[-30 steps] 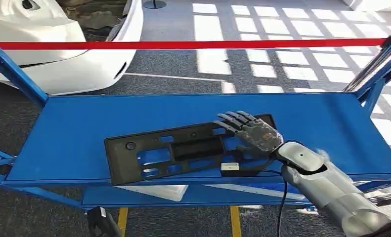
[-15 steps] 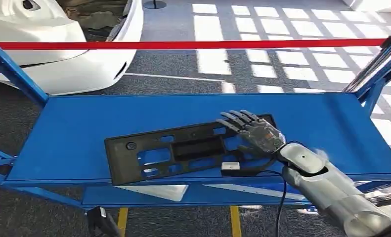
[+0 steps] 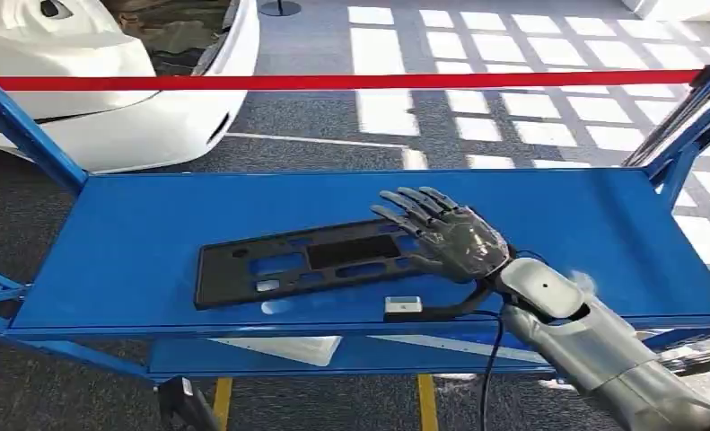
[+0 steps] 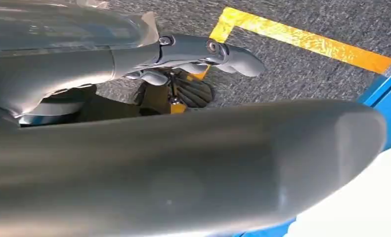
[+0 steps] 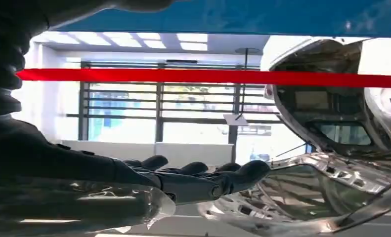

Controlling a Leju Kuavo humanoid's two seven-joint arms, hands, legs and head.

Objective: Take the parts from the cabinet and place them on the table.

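A raised rim (image 3: 328,286) runs along the black panel's edge, so the panel's far end (image 3: 218,277) should come up too and stay straight when the robot lifts the panel by its end.
A long black plastic panel (image 3: 306,260) with several cutouts lies flat on the blue table (image 3: 135,233), near its front edge. My right hand (image 3: 445,233) hovers over the panel's right end with its fingers spread and straight. Its thumb (image 3: 403,306) sticks out in front of the panel's near edge, apart from it. In the right wrist view the same fingers (image 5: 198,180) are stretched out with nothing in them. My left hand (image 4: 198,49) hangs over the grey floor, its fingers loosely extended and empty.
A red barrier strip (image 3: 333,81) runs across behind the table, with a white car body (image 3: 109,90) beyond it at the left. Blue frame posts (image 3: 28,135) rise at both table ends. A white part (image 3: 279,348) lies on the lower shelf. Yellow tape (image 4: 302,42) marks the floor.
The panel, tilted up earlier with my open right hand at its right end, now lies flat and a little further back. My right hand has lifted.
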